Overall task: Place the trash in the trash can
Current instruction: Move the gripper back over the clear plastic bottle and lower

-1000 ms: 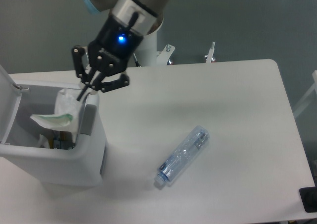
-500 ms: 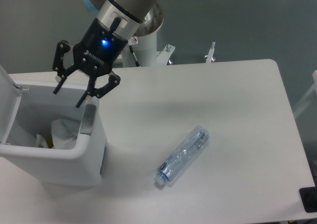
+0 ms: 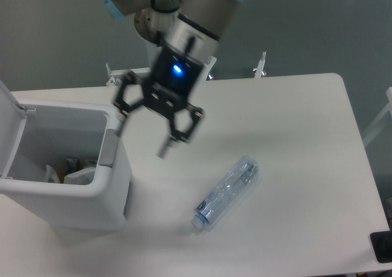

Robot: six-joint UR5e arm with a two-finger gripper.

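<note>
I expect the plastic bottle [image 3: 225, 192] to fit inside the trash can standing on end when I carry it in, because the white wad [image 3: 80, 176] lies low in there.
The white trash can [image 3: 92, 194] stands at the left of the table with its lid up. A crumpled white wad of trash [image 3: 81, 174] lies low inside it, partly hidden by the rim. A crushed clear plastic bottle [image 3: 225, 192] with a bluish label lies on the table to the right of the can. My gripper [image 3: 142, 135] hangs open and empty above the table, just right of the can's top edge and up-left of the bottle. Its image is a little blurred.
A metal bracket [image 3: 260, 65] sticks up behind the table's far edge. A dark object [image 3: 383, 246] sits at the table's front right corner. The arm's white base [image 3: 184, 56] rises behind the table.
The gripper opened and let go of the white wad, which dropped into the can. It then swung right, from above the can out over the table toward the bottle.
</note>
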